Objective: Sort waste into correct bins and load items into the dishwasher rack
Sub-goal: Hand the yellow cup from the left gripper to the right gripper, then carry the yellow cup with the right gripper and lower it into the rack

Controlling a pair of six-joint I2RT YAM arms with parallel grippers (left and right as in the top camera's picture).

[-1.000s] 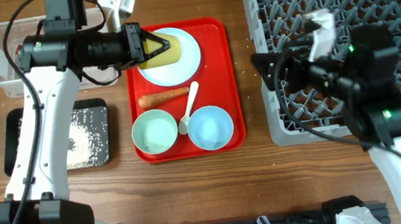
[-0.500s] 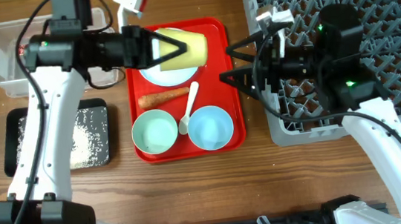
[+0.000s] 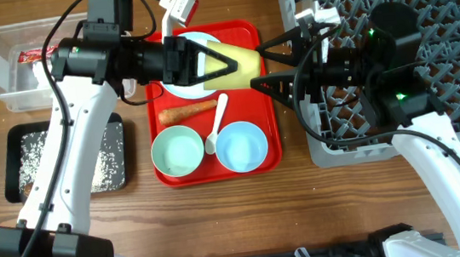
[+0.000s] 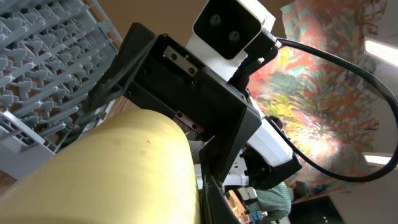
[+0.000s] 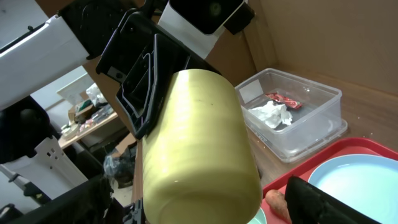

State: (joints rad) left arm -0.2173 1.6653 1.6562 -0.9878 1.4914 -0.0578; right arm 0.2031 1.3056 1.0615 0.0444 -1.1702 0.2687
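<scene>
My right gripper should take the yellow cup (image 3: 234, 66) by its base (image 3: 254, 65) and carry it to the dishwasher rack, because my left gripper is holding it short of the rack.
My left gripper (image 3: 219, 64) is shut on the small yellow cup (image 3: 240, 63) and holds it on its side in the air above the red tray's far right part. The cup's base points at my right gripper (image 3: 259, 67), which stands open with one finger on each side of the base. In the right wrist view the cup (image 5: 199, 143) fills the middle and a gap shows to my right finger (image 5: 336, 202). The pale blue plate (image 3: 202, 39) is partly hidden under the left arm. An orange carrot (image 3: 187, 111), a white spoon (image 3: 217, 123) and two bowls (image 3: 175, 150) (image 3: 241, 146) lie on the tray.
The grey dishwasher rack (image 3: 440, 4) fills the right side, under the right arm. A clear tub (image 3: 11, 79) at far left holds a red wrapper (image 3: 34, 56) and tissue (image 5: 270, 113). The black tray (image 3: 20, 163) in front of it holds rice (image 3: 105, 159). The red tray's rim (image 3: 269, 107) lies close to the rack.
The left arm carried the yellow cup to the right over the tray. The right gripper swung left off the rack and now straddles the cup's base.
</scene>
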